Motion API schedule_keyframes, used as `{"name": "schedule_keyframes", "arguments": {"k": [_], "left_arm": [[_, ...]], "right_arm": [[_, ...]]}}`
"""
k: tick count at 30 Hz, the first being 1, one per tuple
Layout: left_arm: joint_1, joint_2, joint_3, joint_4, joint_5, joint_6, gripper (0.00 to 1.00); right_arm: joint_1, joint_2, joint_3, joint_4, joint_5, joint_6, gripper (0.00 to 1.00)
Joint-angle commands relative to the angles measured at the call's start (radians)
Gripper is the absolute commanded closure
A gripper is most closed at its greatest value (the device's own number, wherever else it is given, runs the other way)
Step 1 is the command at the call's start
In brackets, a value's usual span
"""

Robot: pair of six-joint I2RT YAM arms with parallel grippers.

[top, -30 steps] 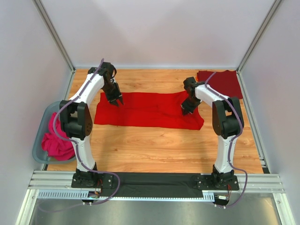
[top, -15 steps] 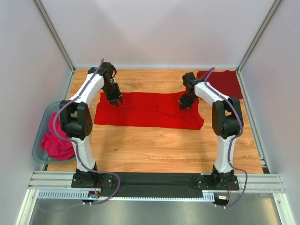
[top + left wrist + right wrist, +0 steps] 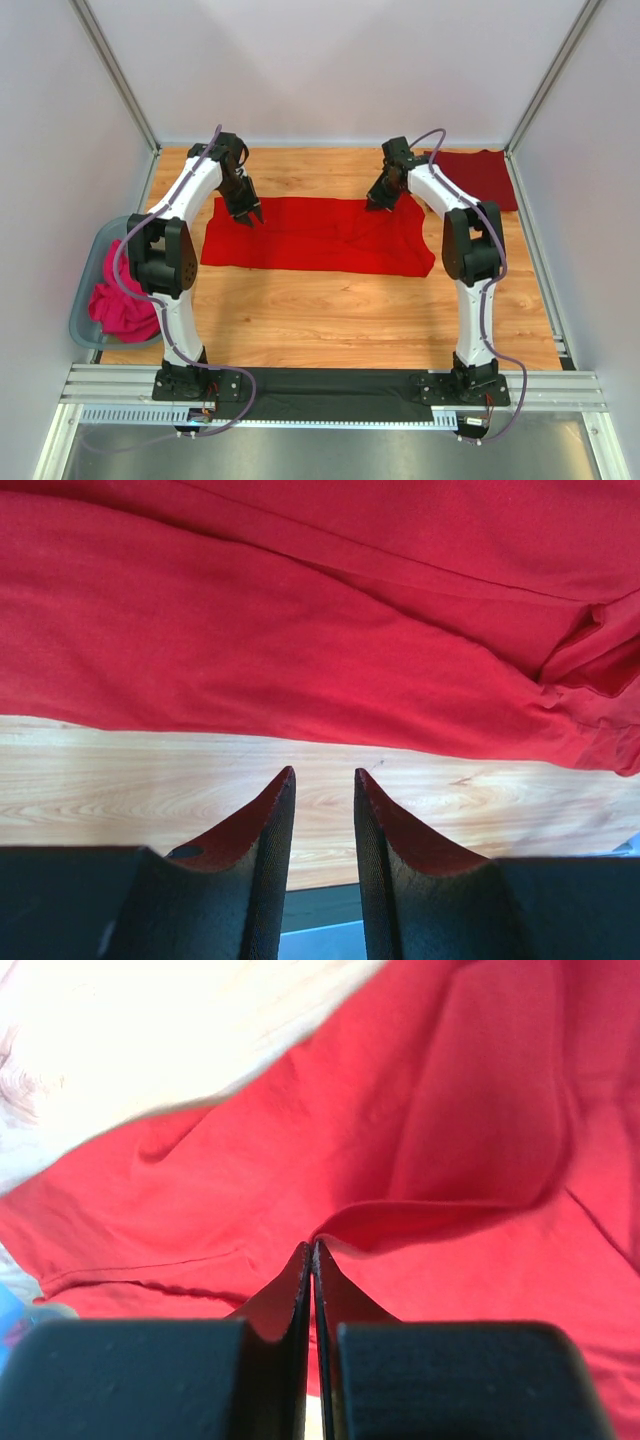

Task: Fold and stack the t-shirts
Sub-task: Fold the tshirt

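I should keep pulling the raised fold toward my left gripper with my right gripper until it lies smoother and then let go, because the fold still stands up from the red t-shirt (image 3: 318, 222) at my right gripper's fingers.
The bright red t-shirt (image 3: 310, 237) lies as a long band across the middle of the wooden table. The maroon t-shirt (image 3: 480, 175) lies flat at the back right corner. My left gripper (image 3: 250, 217) is open and empty above the red shirt's back left edge. In the left wrist view its fingers (image 3: 323, 775) stand over bare wood just short of the shirt (image 3: 300, 630). My right gripper (image 3: 378, 200) is at the shirt's back edge, right of centre. In the right wrist view its jaws (image 3: 312, 1248) are shut on a raised fold of the red cloth (image 3: 450, 1110).
A clear plastic bin (image 3: 85, 280) holding pink cloth (image 3: 120, 305) stands off the table's left edge. White walls enclose the table on three sides. A metal rail (image 3: 330, 385) with the arm bases runs along the near edge.
My right gripper has moved toward the back and left along the red shirt's right part. The left arm has not moved.
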Motion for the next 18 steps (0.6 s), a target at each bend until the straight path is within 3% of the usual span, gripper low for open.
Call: {"name": "schedule_keyframes", "arguments": {"k": [1, 18], "left_arm": [[0.004, -0.024, 0.0, 0.005, -0.004, -0.013, 0.63], [0.004, -0.022, -0.005, 0.0, -0.012, -0.024, 0.63]], "right_arm": [[0.007, 0.024, 0.034, 0.086, -0.077, -0.043, 1.0], [0.03, 0.083, 0.051, 0.249, -0.196, -0.058, 1.0]]}}
